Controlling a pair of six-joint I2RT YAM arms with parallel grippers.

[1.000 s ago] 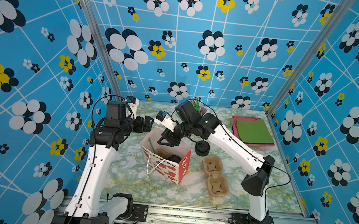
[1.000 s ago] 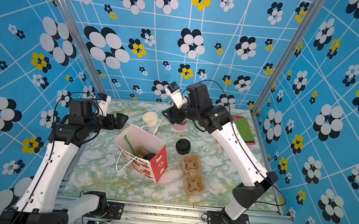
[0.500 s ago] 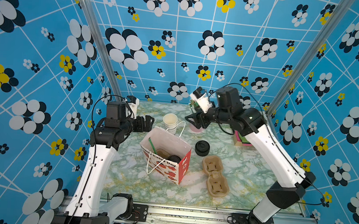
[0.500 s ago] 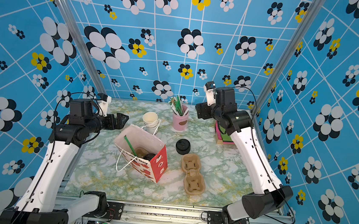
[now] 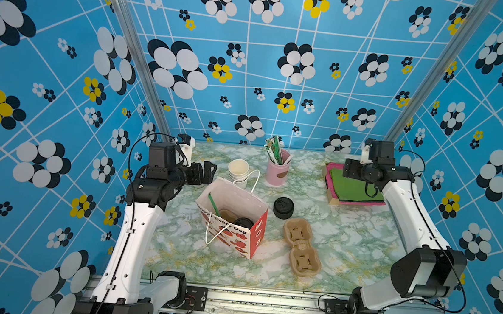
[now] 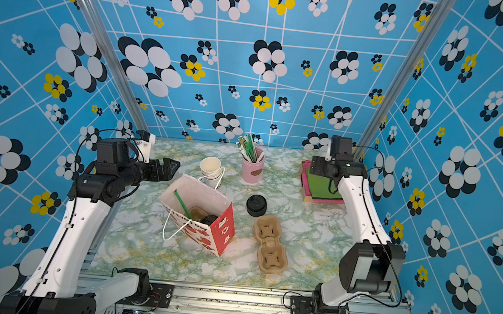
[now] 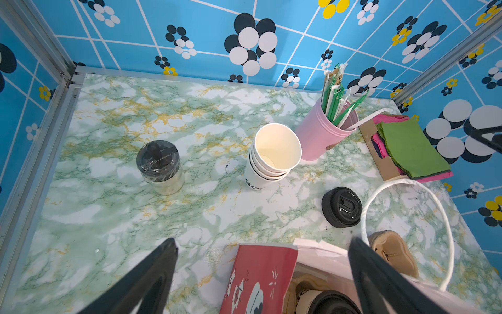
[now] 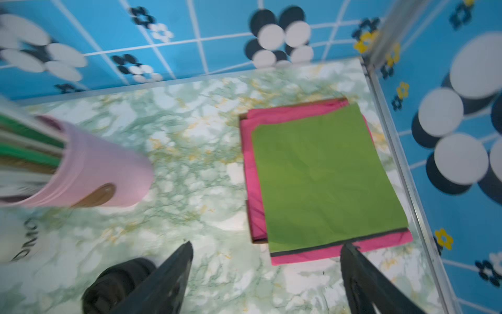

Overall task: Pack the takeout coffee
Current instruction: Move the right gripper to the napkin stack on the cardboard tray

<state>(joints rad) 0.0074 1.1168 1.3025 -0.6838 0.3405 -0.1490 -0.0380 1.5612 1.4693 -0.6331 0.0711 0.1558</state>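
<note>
The green napkin (image 8: 329, 180) is lying free on top of the pink pile, so the robot's right gripper should keep going to the napkin's near corner (image 8: 401, 221) by the bar until the fingers pinch that corner.
The takeout coffee (image 5: 243, 222) (image 6: 209, 220), a white cup with a black lid, stands inside the open red-and-white paper bag (image 5: 256, 231) (image 6: 228, 227) at mid-table. The left wrist view shows its lid (image 7: 330, 303) deep in the bag, beside a brown carrier. My left gripper (image 5: 208, 172) (image 6: 171, 167) (image 7: 263, 242) hovers open and empty just left of the bag's rim. At the back right, my right gripper (image 5: 347, 172) (image 6: 314, 168) (image 8: 267, 246) hangs open and empty above the near edge of the green napkin (image 8: 320, 174).
A stack of lidless white cups (image 5: 238, 169) and a pink straw holder (image 5: 277, 170) stand behind the bag. A pile of black lids (image 5: 283, 207) and a cardboard cup carrier (image 5: 301, 246) lie to its right. A lidded glass jar (image 7: 161, 168) stands back left.
My right arm has swung away from above the bag to the back right, over the napkins, and its jaws have widened. The left arm has stayed still.
</note>
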